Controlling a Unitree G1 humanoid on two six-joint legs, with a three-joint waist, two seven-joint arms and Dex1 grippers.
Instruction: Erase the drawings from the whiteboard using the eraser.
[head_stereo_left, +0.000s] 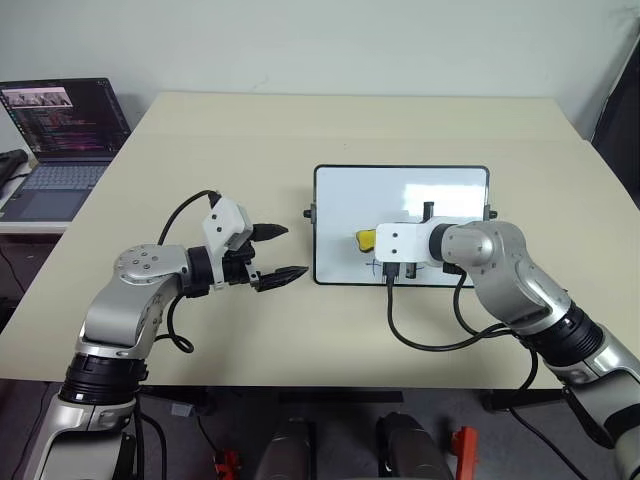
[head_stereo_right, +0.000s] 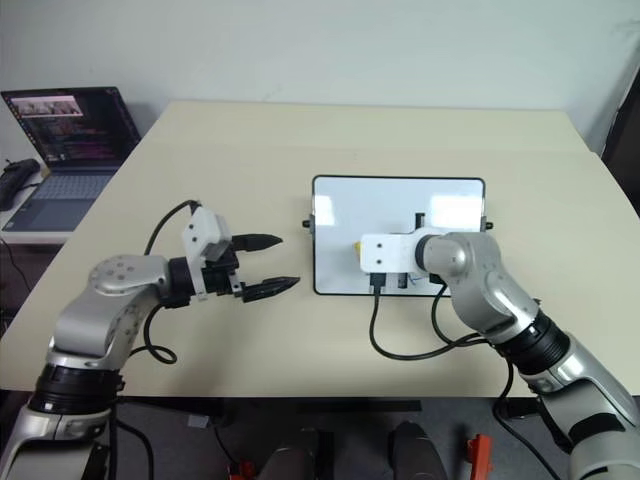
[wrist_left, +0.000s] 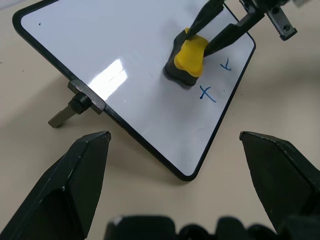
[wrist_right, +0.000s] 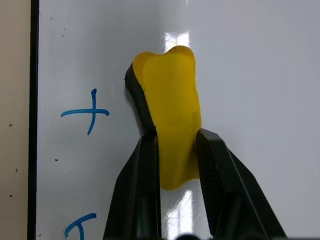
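The eraser's felt (wrist_right: 138, 102) is on clean board past the plus sign, so next my right gripper moves the eraser back toward the board's near edge, across that mark (wrist_right: 91, 111).
The whiteboard (head_stereo_left: 400, 190) lies flat on the tan table, right of centre. My right gripper (wrist_right: 175, 135) is shut on the yellow eraser (wrist_right: 170, 115), squeezing its body between both fingers. The eraser's dark felt face rests on the board near its front left part (wrist_left: 190, 57). Blue drawings sit beside the eraser by the board's near edge: a plus sign (wrist_right: 90, 111) and an angled mark (wrist_right: 79, 223). My left gripper (head_stereo_left: 282, 252) hovers open just left of the board's front left corner, with nothing between its fingers.
A laptop (head_stereo_left: 60, 130) stands on a side surface off the table's far left. A black knob (wrist_left: 75, 105) sticks out from the board's short side. The right arm's black cable (head_stereo_left: 430, 340) loops over the table in front of the board.
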